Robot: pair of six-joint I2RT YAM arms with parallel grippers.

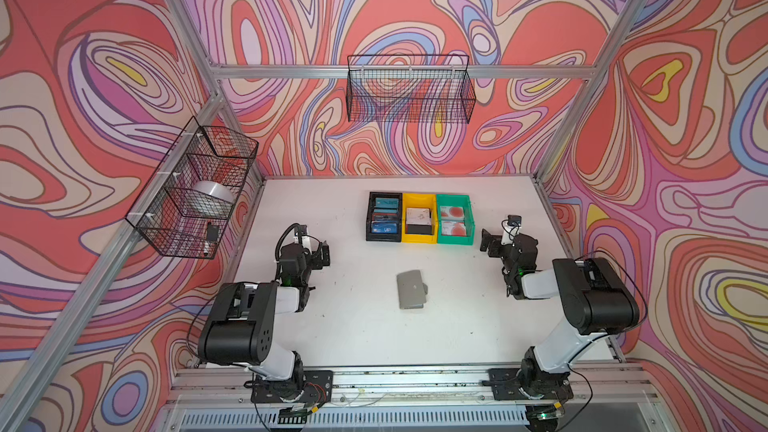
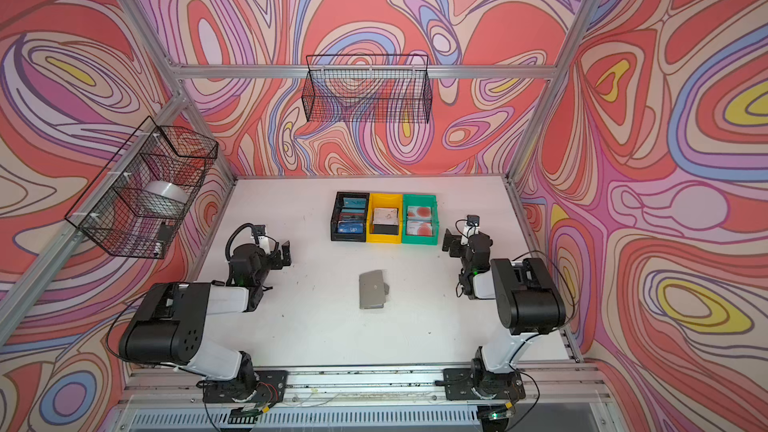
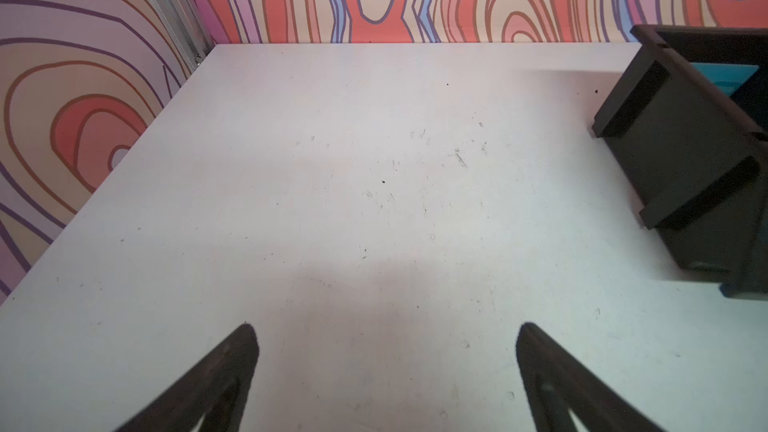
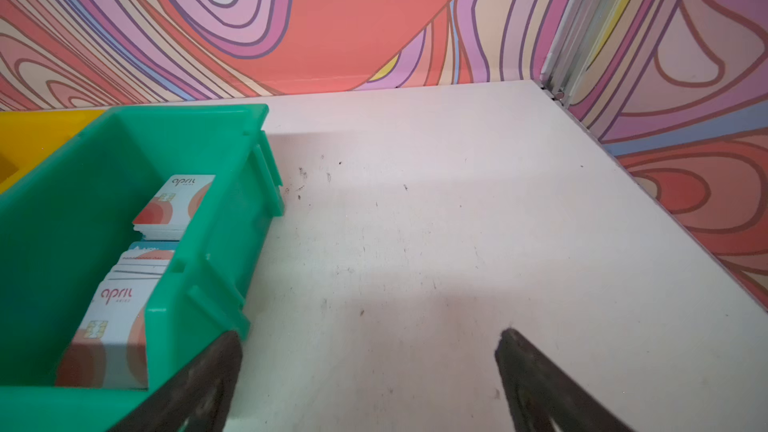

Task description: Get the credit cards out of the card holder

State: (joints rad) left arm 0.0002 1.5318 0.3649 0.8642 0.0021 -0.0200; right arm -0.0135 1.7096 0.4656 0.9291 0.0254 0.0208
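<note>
The card holder (image 1: pixel 411 289) is closed over its cards, so my right gripper needs to open it from the snap tab's edge (image 1: pixel 425 288) first, and then my left gripper will reach in.
The grey card holder (image 1: pixel 410 289) (image 2: pixel 372 289) lies folded shut in the middle of the white table, its small snap tab on its right edge. With the holder shut, the credit cards inside it are hidden. My left gripper (image 1: pixel 322 255) (image 2: pixel 284 253) hovers to the holder's left and a little farther back, open and empty; the left wrist view shows only bare table between its fingertips (image 3: pixel 384 326). To the holder's right and farther back, beside the green bin, my right gripper (image 1: pixel 487 243) (image 2: pixel 449 243) (image 4: pixel 370 334) also stands open and empty.
A black bin (image 1: pixel 369 218) (image 3: pixel 681 151), a yellow bin (image 1: pixel 419 199) and a green bin (image 1: pixel 455 200) (image 4: pixel 232 218) stand side by side behind the holder, all with cards inside. Wire baskets hang on the back wall (image 1: pixel 409 89) and the left wall (image 1: pixel 195 189).
</note>
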